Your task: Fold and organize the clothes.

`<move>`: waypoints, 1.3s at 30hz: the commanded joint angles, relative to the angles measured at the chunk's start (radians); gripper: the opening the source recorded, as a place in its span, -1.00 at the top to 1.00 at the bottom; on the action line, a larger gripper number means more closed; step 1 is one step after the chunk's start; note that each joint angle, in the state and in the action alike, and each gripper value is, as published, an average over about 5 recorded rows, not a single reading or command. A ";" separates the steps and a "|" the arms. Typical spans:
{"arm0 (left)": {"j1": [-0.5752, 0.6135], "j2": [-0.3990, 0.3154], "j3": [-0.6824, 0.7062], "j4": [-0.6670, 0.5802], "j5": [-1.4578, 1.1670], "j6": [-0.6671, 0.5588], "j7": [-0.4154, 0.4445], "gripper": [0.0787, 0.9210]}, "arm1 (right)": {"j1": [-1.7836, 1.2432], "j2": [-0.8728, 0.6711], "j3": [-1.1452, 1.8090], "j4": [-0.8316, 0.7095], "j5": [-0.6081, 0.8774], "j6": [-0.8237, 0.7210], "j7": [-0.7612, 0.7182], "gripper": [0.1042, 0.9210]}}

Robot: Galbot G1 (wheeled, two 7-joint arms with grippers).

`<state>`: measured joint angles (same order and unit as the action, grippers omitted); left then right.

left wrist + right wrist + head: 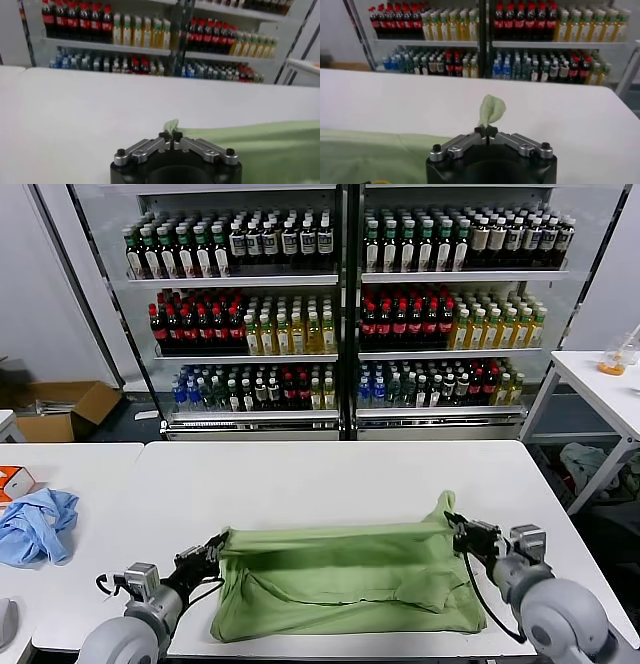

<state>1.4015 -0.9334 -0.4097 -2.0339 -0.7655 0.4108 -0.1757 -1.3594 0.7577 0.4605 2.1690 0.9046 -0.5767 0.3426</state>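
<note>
The polo shirt stretches far to my right gripper's side [445, 574], so my left gripper should lay it down, then drag it toward the light blue cloth before folding.
The light green polo shirt [345, 579] hangs stretched between my two grippers over the near part of the white table [330, 474]; its lower part rests on the table. My left gripper [215, 550] is shut on the shirt's left corner, seen in the left wrist view [170, 135] with green fabric [250, 150] running off to the side. My right gripper [455, 526] is shut on the right corner; a tuft of fabric [491, 110] sticks up past its fingertips [486, 131]. Collar and buttons are hidden; only a bit of the graphic shows.
A light blue cloth [38, 524] and an orange box [12, 481] lie on the table to the left. A glass-fronted drinks cooler [340, 304] full of bottles stands behind the table. Another white table [605, 384] is at far right, a cardboard box [60, 409] on the floor at left.
</note>
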 commanded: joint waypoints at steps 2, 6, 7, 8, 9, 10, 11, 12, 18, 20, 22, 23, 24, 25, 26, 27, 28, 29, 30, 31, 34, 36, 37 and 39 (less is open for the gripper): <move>0.043 -0.009 0.008 -0.001 0.069 0.030 0.002 0.98 | -0.135 0.015 0.047 0.042 -0.051 -0.003 0.045 1.00; 0.026 -0.031 0.035 0.005 0.105 0.026 0.006 0.95 | -0.089 0.028 0.008 0.009 -0.086 -0.003 0.038 0.97; 0.024 -0.039 0.040 0.005 0.114 0.023 0.005 0.92 | -0.084 0.031 0.003 0.006 -0.095 -0.003 0.035 0.95; 0.022 -0.046 0.044 0.003 0.125 0.018 0.003 0.86 | -0.080 0.032 0.001 0.005 -0.102 -0.003 0.032 0.90; 0.024 -0.054 0.046 0.000 0.137 0.012 0.000 0.81 | -0.079 0.034 0.000 0.007 -0.108 -0.002 0.028 0.84; 0.027 -0.060 0.046 -0.004 0.150 0.005 -0.005 0.75 | -0.081 0.034 0.000 0.010 -0.113 -0.002 0.026 0.77; 0.033 -0.067 0.045 -0.010 0.162 -0.003 -0.013 0.67 | -0.084 0.034 0.001 0.013 -0.116 -0.002 0.024 0.71; 0.040 -0.073 0.041 -0.017 0.173 -0.012 -0.022 0.60 | -0.088 0.033 0.003 0.017 -0.121 -0.002 0.022 0.63; 0.103 -0.131 -0.014 -0.088 0.187 -0.033 -0.082 0.19 | -0.111 0.035 0.012 0.042 -0.152 -0.001 0.018 0.20; 0.130 -0.161 -0.013 -0.114 0.205 -0.035 -0.096 0.05 | -0.113 0.038 0.011 0.048 -0.159 -0.001 0.018 0.07; 0.151 -0.195 0.001 -0.130 0.239 -0.038 -0.110 -0.07 | -0.111 0.040 0.009 0.050 -0.166 -0.001 0.019 -0.07; 0.159 -0.213 0.013 -0.131 0.262 -0.039 -0.117 -0.16 | -0.108 0.042 0.007 0.050 -0.169 -0.001 0.019 -0.14; 0.164 -0.230 0.025 -0.128 0.285 -0.041 -0.125 -0.22 | -0.105 0.043 0.005 0.050 -0.171 0.000 0.019 -0.22; 0.167 -0.246 0.035 -0.121 0.304 -0.042 -0.130 -0.28 | -0.102 0.045 0.003 0.050 -0.173 0.000 0.020 -0.29; 0.169 -0.262 0.048 -0.111 0.323 -0.042 -0.136 -0.36 | -0.099 0.045 0.001 0.050 -0.176 0.000 0.020 -0.35; 0.169 -0.276 0.059 -0.100 0.338 -0.043 -0.141 -0.42 | -0.097 0.045 0.000 0.051 -0.178 0.001 0.020 -0.44; 0.169 -0.287 0.067 -0.090 0.349 -0.044 -0.145 -0.49 | -0.095 0.045 -0.001 0.051 -0.179 0.001 0.020 -0.50; 0.169 -0.299 0.075 -0.079 0.359 -0.044 -0.149 -0.56 | -0.094 0.044 -0.002 0.051 -0.180 0.002 0.020 -0.56; 0.168 -0.308 0.083 -0.070 0.368 -0.044 -0.152 -0.62 | -0.094 0.042 -0.002 0.052 -0.181 0.003 0.020 -0.63; 0.167 -0.315 0.088 -0.062 0.376 -0.044 -0.153 -0.67 | -0.093 0.041 -0.002 0.052 -0.182 0.003 0.020 -0.68; 0.158 -0.330 0.101 -0.035 0.402 -0.045 -0.154 -0.75 | -0.094 0.037 0.000 0.053 -0.182 0.006 0.021 -0.75; 0.150 -0.335 0.107 -0.012 0.417 -0.045 -0.154 -0.76 | -0.094 0.036 0.001 0.053 -0.182 0.007 0.022 -0.76; 0.148 -0.336 0.110 -0.003 0.422 -0.045 -0.154 -0.76 | -0.094 0.036 0.001 0.053 -0.182 0.007 0.022 -0.76; 0.146 -0.339 0.115 0.012 0.434 -0.047 -0.154 -0.77 | -0.095 0.036 0.001 0.056 -0.182 0.007 0.023 -0.76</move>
<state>1.5342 -1.1974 -0.3351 -2.0832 -0.4363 0.3694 -0.3068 -1.4542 0.7931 0.4632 2.2201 0.7330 -0.5705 0.3650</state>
